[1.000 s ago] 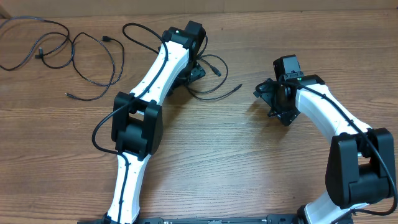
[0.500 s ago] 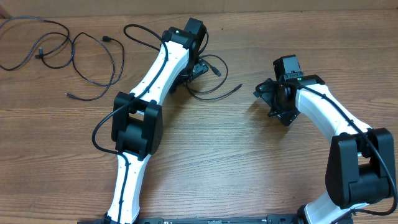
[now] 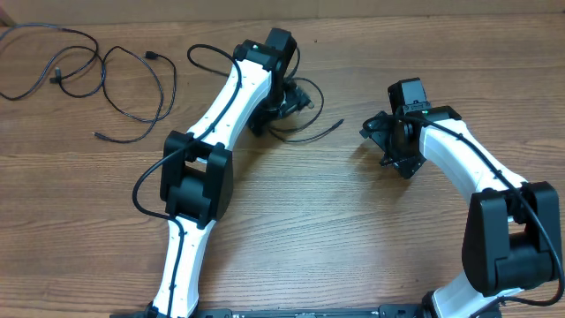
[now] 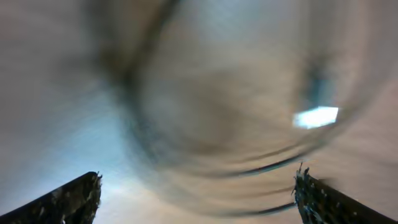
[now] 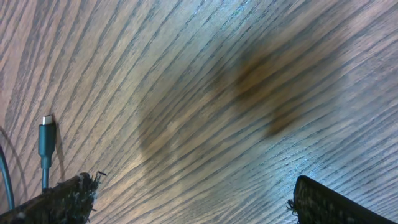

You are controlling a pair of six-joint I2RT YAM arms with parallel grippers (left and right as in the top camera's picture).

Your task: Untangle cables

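Note:
The thin black cable (image 4: 267,168) will keep a springy arch when the robot lifts it, because it runs in a wide, smooth curve (image 4: 142,134).
Several thin black cables (image 3: 132,88) lie in loose loops at the far left of the wooden table. One more thin black cable (image 3: 309,134) curls at the top centre. My left gripper (image 3: 284,104) is right over its loop. The left wrist view is motion-blurred: the fingers (image 4: 196,186) are wide apart, with dark cable streaks (image 4: 267,167) and a bright spot (image 4: 317,116) between them. My right gripper (image 3: 380,141) is open and empty over bare wood (image 5: 193,186). A cable plug with a silver tip (image 5: 46,140) lies by its left finger.
The table's far edge (image 3: 424,9) runs along the top of the overhead view. Thicker black cables (image 3: 146,177) run along my left arm. Bare wood (image 3: 335,230) fills the middle and front between the two arms.
My left wrist has shifted slightly right and turned over the centre cable, and the loop beside it has drawn in closer. The right arm has not moved.

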